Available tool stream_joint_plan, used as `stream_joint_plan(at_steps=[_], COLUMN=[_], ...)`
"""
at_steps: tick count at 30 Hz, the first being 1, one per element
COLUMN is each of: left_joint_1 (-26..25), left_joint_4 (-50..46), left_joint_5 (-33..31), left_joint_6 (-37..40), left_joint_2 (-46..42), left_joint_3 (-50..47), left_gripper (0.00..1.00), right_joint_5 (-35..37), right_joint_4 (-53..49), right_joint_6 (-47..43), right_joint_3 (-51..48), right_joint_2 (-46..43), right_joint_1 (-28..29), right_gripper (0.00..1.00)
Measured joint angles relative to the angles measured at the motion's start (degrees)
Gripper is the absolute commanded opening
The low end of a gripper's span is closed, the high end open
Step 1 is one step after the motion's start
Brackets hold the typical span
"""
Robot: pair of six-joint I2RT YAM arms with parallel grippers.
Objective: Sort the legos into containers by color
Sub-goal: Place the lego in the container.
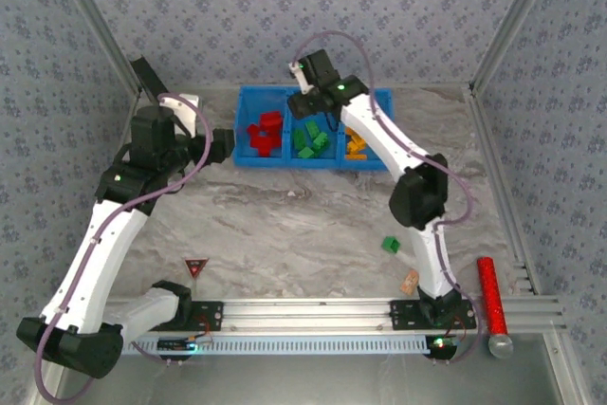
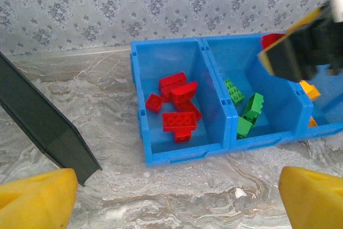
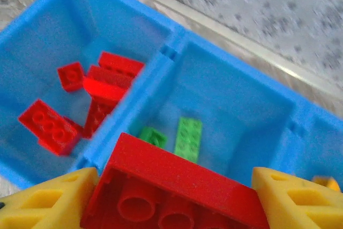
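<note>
The red lego (image 3: 182, 178) is clear above the tray's divider, so my right gripper should keep going toward the compartment with red legos (image 1: 264, 132) and let go of it there.
The blue tray (image 1: 245, 130) stands at the back of the table with three compartments. Red legos (image 2: 179, 105) lie in its left one, green legos (image 2: 246, 111) in the middle and orange ones (image 1: 356, 146) in the right. My right gripper (image 3: 171, 197) is shut on a red lego (image 3: 177, 183) and hangs above the divider between the red and green compartments (image 3: 134, 127). In the left wrist view that red lego (image 2: 270, 39) shows over the middle compartment. My left gripper (image 2: 177, 197) is open just in front of the tray's left end, holding nothing. One green lego (image 1: 390, 245) lies loose on the table.
A black flat strip (image 2: 43, 122) leans at the left of the tray. A red triangular sign (image 1: 195, 266) sits near the front left, a small tan block (image 1: 410, 282) by the right arm's base, and a red cylinder (image 1: 491, 296) at the far right.
</note>
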Motion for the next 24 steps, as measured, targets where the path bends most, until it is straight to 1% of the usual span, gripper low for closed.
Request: stream_joint_plan(at_steps=[4, 13, 19, 24], left_joint_1=[0.0, 0.0, 0.0, 0.0], left_joint_4=[-0.02, 0.02, 0.02, 0.04], left_joint_5=[-0.17, -0.17, -0.15, -0.15], left_joint_6=[0.0, 0.0, 0.0, 0.0], left_joint_2=[-0.39, -1.05, -1.27, -1.44], left_joint_3=[-0.33, -0.92, -0.96, -0.96], left_gripper=[0.97, 0.97, 0.97, 0.98], right_joint_5=[-0.74, -0.31, 2.58, 3.74], right_joint_4=[3.06, 11.98, 14.97, 15.06], right_joint_6=[-4.07, -14.67, -21.94, -24.9], right_joint_3=[5.79, 10.54, 11.17, 12.92], right_joint_2=[6.29, 15.85, 20.79, 24.04], right_joint_1=[2.73, 7.26, 8.15, 7.93], right_gripper=[0.6, 0.6, 0.61, 0.66])
